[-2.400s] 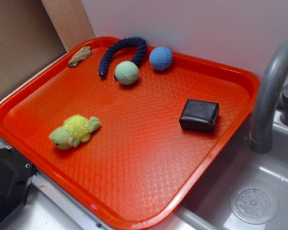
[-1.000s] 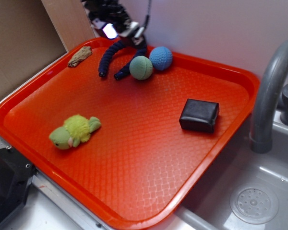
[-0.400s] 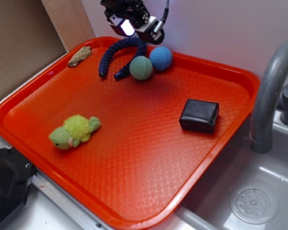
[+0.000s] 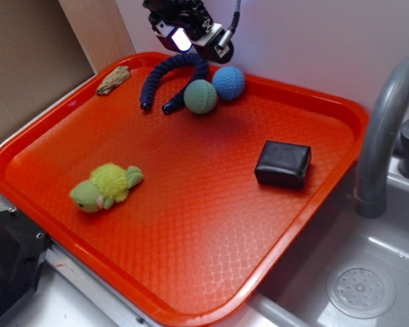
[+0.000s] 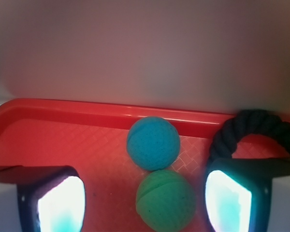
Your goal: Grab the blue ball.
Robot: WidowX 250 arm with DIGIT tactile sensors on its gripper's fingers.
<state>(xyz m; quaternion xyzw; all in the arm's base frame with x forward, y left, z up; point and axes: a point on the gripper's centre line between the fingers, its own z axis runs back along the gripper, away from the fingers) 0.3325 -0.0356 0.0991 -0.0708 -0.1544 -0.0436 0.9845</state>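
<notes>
The green ball (image 4: 200, 97) touches the blue ball (image 4: 215, 90), so the green ball will roll aside against the rope toy when I grab the blue ball.
The blue ball (image 4: 228, 82) (image 5: 152, 143) rests near the far rim of the orange tray (image 4: 191, 218), touching the green ball (image 4: 200, 96) (image 5: 166, 200). My gripper (image 4: 191, 39) (image 5: 144, 203) hangs open above the tray's far edge, left of and above the blue ball. In the wrist view the green ball lies between my glowing fingers (image 5: 60, 205), with the blue ball just beyond it. Nothing is held.
A dark navy rope toy (image 4: 172, 76) (image 5: 251, 133) curls beside the balls. A brown scrap (image 4: 113, 80) lies at the far left corner, a yellow-green plush (image 4: 106, 186) at the near left, a black block (image 4: 283, 164) at the right. A grey tap (image 4: 382, 136) and sink (image 4: 361, 289) stand to the right; a wall rises behind.
The gripper came in at the tray's far edge, pushing the green ball right against the blue ball, then rose and moved right. Since 0.4 s ago nothing has moved.
</notes>
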